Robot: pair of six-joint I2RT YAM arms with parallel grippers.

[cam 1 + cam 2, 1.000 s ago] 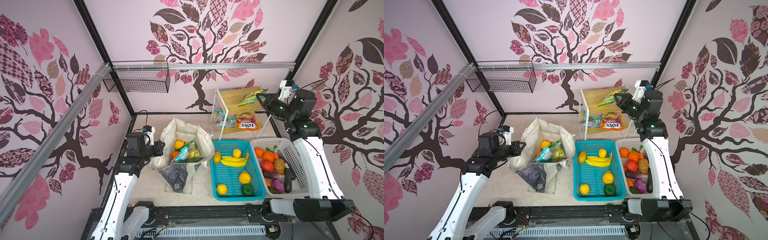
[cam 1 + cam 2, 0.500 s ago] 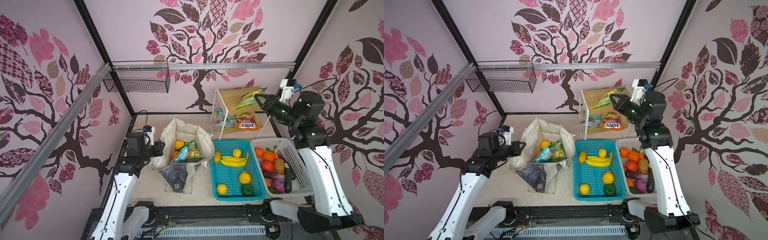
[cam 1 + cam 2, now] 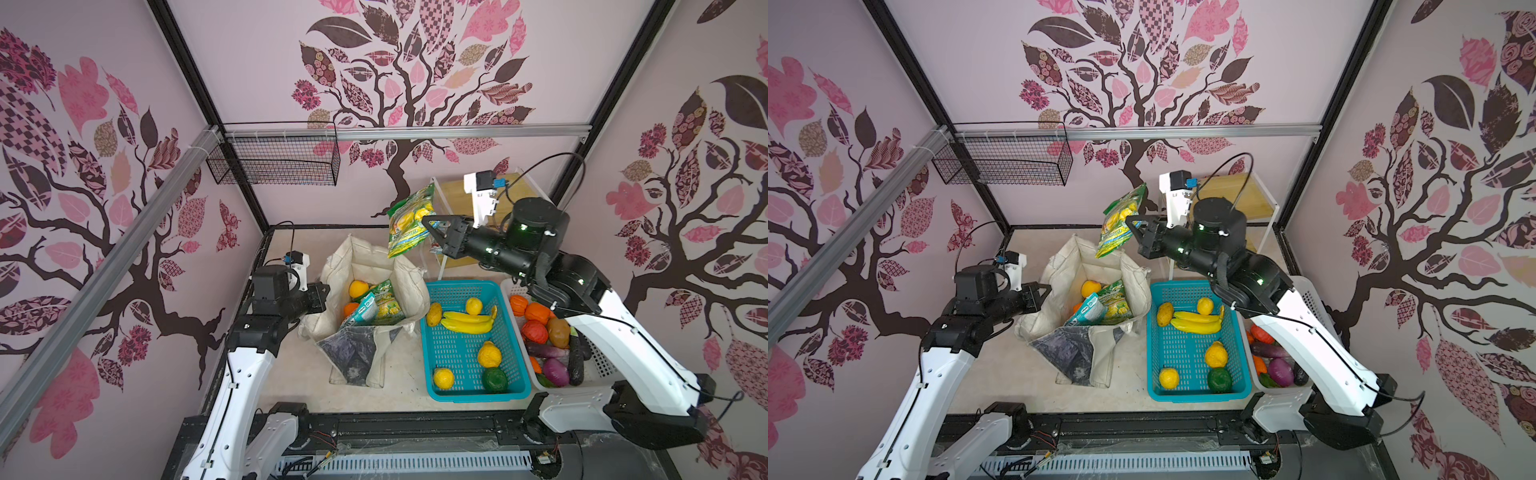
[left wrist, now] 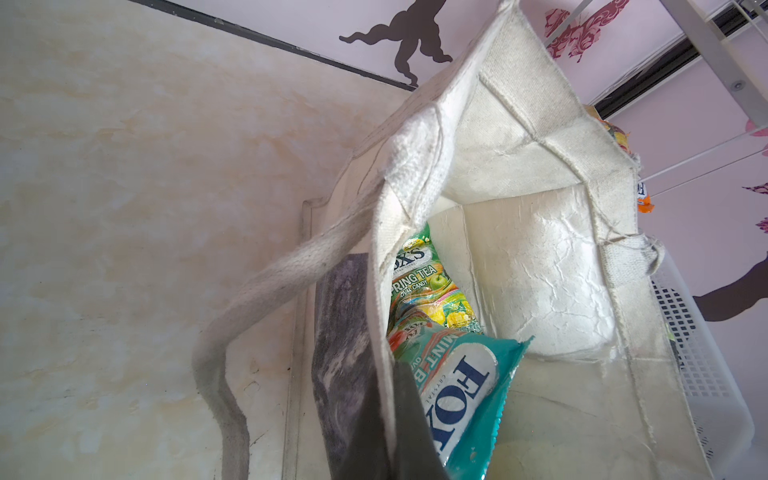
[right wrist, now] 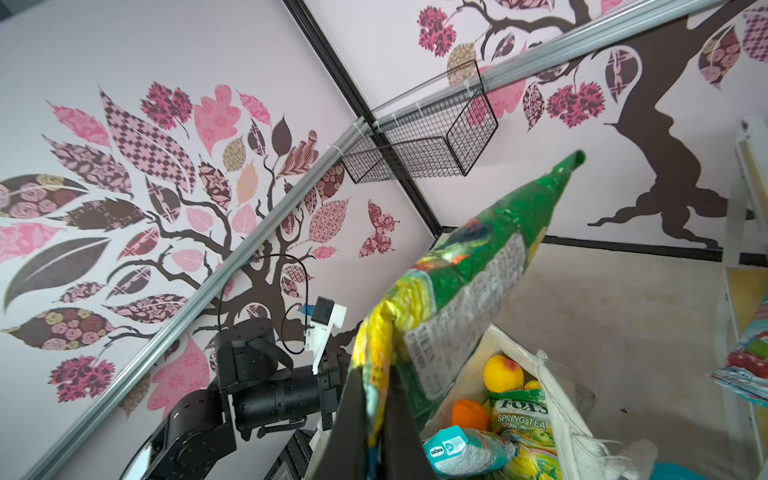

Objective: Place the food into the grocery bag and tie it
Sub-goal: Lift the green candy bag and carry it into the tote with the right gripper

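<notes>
The green-and-yellow packet is hanging clear over the grocery bag's wide opening (image 3: 1094, 273), so my right gripper should keep bringing it down until it gets to the teal packet's side (image 3: 1097, 310).
The cream grocery bag (image 3: 365, 257) (image 3: 1071, 266) stands open on the table's left half. In it lie an orange-yellow fruit (image 3: 358, 288), a green snack packet (image 3: 384, 301) (image 4: 424, 291) and a teal packet (image 3: 361, 309) (image 4: 461, 395). My left gripper (image 3: 326, 291) (image 3: 1046, 291) (image 4: 399, 415) is shut on the bag's left rim and holds the mouth open. My right gripper (image 3: 428, 222) (image 3: 1131, 222) (image 5: 380, 415) is shut on a green-and-yellow snack packet (image 3: 409, 222) (image 3: 1119, 220) (image 5: 469, 282). That packet hangs in the air above the bag's far right rim.
A teal basket (image 3: 457, 284) with bananas (image 3: 467, 322) and round fruit stands right of the bag. A white basket (image 3: 600, 357) with vegetables is further right. A white shelf rack (image 3: 511, 191) stands at the back right. A black wire basket (image 3: 274, 160) hangs on the back wall.
My right arm has swung left from the shelf rack, carrying the green-and-yellow packet out over the bag. The left arm and the bag have not moved.
</notes>
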